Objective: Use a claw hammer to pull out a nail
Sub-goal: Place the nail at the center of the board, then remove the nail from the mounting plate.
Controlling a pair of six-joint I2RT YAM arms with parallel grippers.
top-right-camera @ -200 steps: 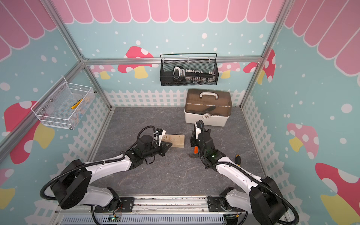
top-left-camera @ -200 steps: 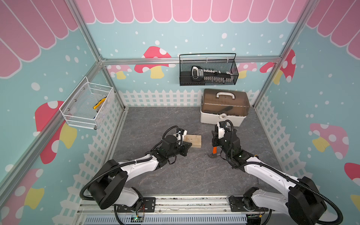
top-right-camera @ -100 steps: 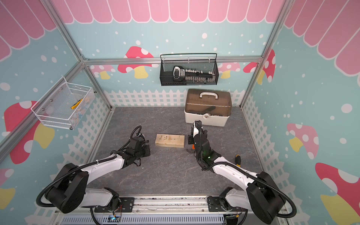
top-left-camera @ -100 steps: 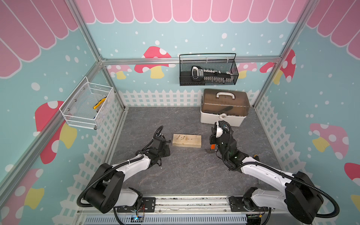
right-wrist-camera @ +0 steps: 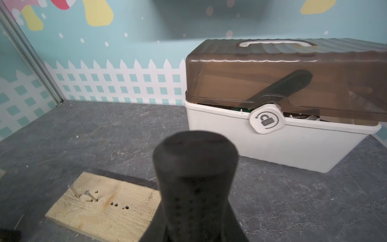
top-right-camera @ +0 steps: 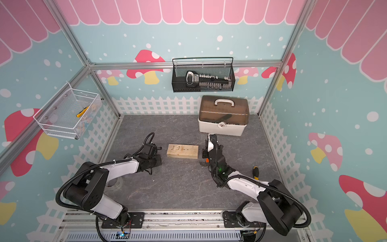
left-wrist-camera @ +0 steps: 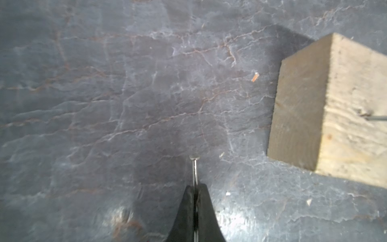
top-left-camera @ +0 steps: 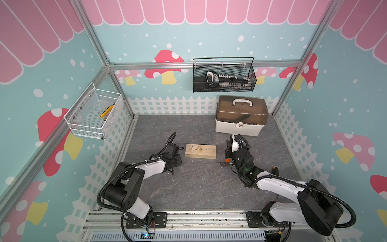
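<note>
Bent nails (top-left-camera: 191, 147) stick out of the unheld wooden block, so next my left gripper braces its nail end (top-left-camera: 186, 151) while my right gripper brings the claw hammer over them.
The claw hammer (top-left-camera: 224, 162) is in my right gripper (top-left-camera: 229, 153), which is shut on its black handle (right-wrist-camera: 195, 167). Its steel head and orange neck (top-right-camera: 206, 161) hang low just right of the wooden block (top-left-camera: 201, 151). In the right wrist view the handle's end hides the fingers. Two bent nails (right-wrist-camera: 90, 194) stick out of the block (right-wrist-camera: 104, 209) near its left end, beside several empty holes. My left gripper (left-wrist-camera: 195, 189) is shut on a thin nail (left-wrist-camera: 195, 170), held over the floor left of the block (left-wrist-camera: 339, 109). In both top views that left gripper (top-right-camera: 157, 161) sits low.
A white toolbox with a brown lid (top-left-camera: 240, 117) stands behind the right arm. A yellow-and-black screwdriver (top-right-camera: 255, 170) lies on the floor at the right. A black mesh basket (top-left-camera: 224, 77) and a white wire basket (top-left-camera: 94, 113) hang on the walls.
My left gripper has left the block and pulled away to the left with a nail. The right arm has barely moved, with the hammer still just right of the block.
</note>
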